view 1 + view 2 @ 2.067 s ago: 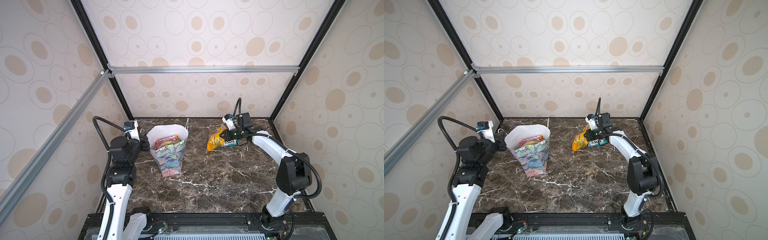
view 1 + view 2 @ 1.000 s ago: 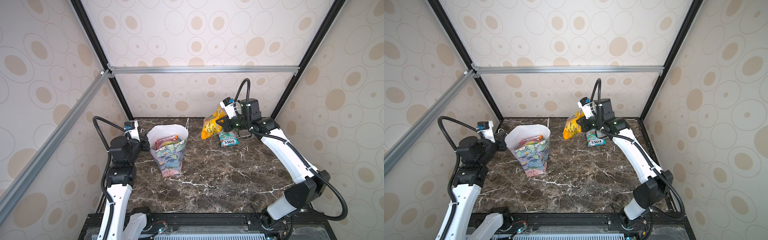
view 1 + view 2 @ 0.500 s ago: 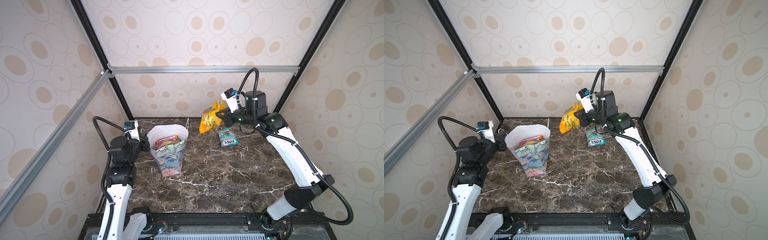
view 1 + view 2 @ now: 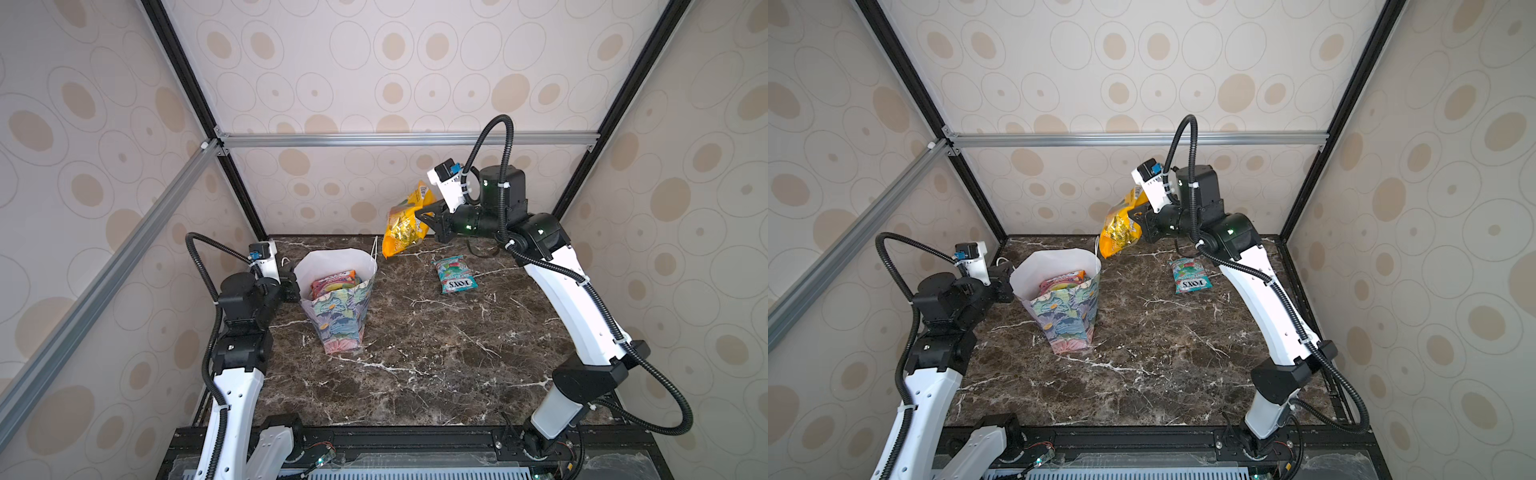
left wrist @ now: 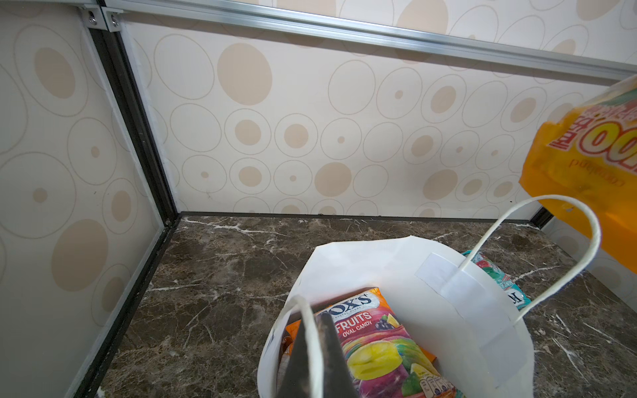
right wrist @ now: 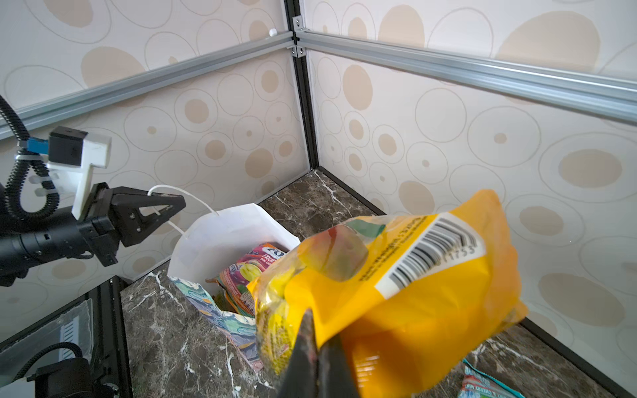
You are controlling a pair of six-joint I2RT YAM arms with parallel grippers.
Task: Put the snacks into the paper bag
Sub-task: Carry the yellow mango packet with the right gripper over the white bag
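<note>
My right gripper should keep moving toward the bag, as the yellow packet (image 4: 404, 227) hangs higher than the paper bag's open top, and let it go above the snacks inside (image 4: 334, 283).
The paper bag (image 4: 338, 320) (image 4: 1065, 320) stands open at the back left with several snacks (image 4: 334, 282) (image 5: 372, 339) inside. My left gripper (image 4: 292, 282) (image 5: 315, 348) is shut on its near white cord handle (image 5: 309, 324) at the rim. High at the back, my right gripper (image 4: 428, 220) (image 6: 319, 344) is shut on a yellow snack packet (image 4: 402, 227) (image 4: 1120, 232) (image 6: 406, 293), which hangs in the air to the right of the bag's mouth. A teal FOX'S packet (image 4: 454, 274) (image 4: 1190, 277) lies flat on the table under the right arm.
The dark marble table (image 4: 415, 357) is walled on three sides by patterned panels with black corner posts (image 4: 245, 199) and an aluminium crossbar (image 4: 395, 139). The bag's far handle (image 5: 565, 255) stands up in a loop.
My right arm has lifted the yellow packet off the table and carried it up and left toward the bag. The teal packet is uncovered. The left arm and bag have not moved.
</note>
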